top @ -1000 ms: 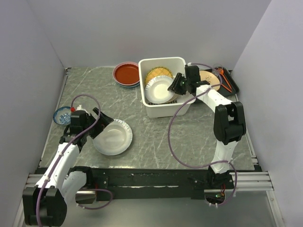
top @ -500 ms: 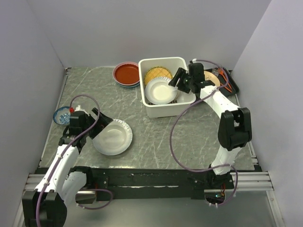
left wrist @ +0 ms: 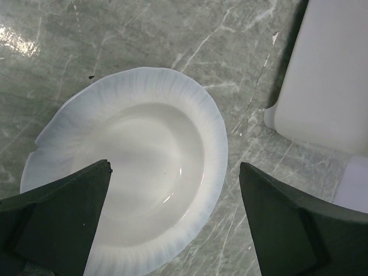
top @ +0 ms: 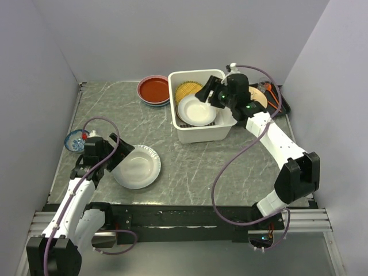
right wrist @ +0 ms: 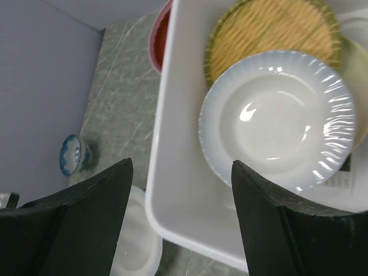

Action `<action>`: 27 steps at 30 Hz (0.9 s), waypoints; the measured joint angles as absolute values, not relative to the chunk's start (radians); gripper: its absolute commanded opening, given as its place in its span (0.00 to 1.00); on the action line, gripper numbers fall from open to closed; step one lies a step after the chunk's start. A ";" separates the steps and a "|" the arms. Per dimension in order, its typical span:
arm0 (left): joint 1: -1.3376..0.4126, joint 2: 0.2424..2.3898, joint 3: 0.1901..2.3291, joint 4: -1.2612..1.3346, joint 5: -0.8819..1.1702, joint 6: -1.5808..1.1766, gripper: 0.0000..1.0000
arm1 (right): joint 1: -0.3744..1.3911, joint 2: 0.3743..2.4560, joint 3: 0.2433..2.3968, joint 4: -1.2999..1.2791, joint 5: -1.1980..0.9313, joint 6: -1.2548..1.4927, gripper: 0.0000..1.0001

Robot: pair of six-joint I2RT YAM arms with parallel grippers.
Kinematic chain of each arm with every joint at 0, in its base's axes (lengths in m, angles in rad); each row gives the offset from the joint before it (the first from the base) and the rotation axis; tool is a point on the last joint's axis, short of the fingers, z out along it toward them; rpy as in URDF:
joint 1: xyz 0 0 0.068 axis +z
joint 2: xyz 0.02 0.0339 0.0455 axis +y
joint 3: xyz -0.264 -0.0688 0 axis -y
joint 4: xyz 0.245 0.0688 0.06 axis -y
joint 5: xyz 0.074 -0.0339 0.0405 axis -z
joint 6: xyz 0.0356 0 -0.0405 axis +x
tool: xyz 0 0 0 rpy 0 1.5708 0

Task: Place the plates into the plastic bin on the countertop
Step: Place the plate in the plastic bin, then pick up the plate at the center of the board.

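My right gripper is on its way to the lone white plate's rim facing my right arm, with open countertop [top: 187, 172] beside it, so it should carry on to that rim [top: 156, 175] and close there.
A white plate [top: 137, 167] lies on the countertop [top: 190, 167]. My left gripper [top: 118, 156] is open over its left rim; in the left wrist view the plate [left wrist: 138, 190] lies partly between the spread fingers of the gripper [left wrist: 175, 167]. The plastic bin [top: 201, 135] holds a white plate [top: 196, 110] over a yellow lattice plate [top: 190, 90]. My right gripper [top: 208, 95] hovers open and empty above the bin. The right wrist view shows the bin wall [right wrist: 184, 190], white plate [right wrist: 276, 121] and lattice plate [right wrist: 270, 29] beyond the gripper [right wrist: 181, 167].
A red plate on a small stack [top: 154, 89] sits left of the bin at the back. A small blue patterned bowl [top: 75, 140] stands by the left wall. A black tray [top: 282, 100] with a cream plate [top: 257, 99] lies behind the right arm.
The right gripper has let go of the white plate, which now lies flatter in the bin, and has risen and swung left above it. The left arm has barely moved.
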State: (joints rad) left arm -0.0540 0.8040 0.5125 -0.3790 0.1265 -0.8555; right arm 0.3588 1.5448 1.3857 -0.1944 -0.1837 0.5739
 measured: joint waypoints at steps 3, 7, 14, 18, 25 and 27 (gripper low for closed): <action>-0.054 0.823 0.512 -0.378 0.126 -0.856 0.99 | 0.418 1.523 1.380 -0.205 -0.178 0.565 0.80; -0.054 0.853 0.512 -0.363 0.129 -0.855 0.99 | 0.486 1.477 1.340 -0.211 -0.176 0.564 0.80; -0.054 0.927 0.512 -0.318 0.157 -0.855 0.99 | 0.605 1.395 1.183 -0.180 -0.158 0.596 0.81; -0.054 0.953 0.513 -0.302 0.169 -0.854 0.99 | 0.680 1.395 1.092 -0.147 -0.154 0.631 0.81; -0.054 0.954 0.540 -0.300 0.179 -0.851 0.99 | 0.745 1.432 0.978 -0.081 -0.162 0.698 0.80; -0.054 0.947 0.543 -0.302 0.179 -0.851 0.99 | 0.758 1.444 0.933 -0.031 -0.169 0.724 0.80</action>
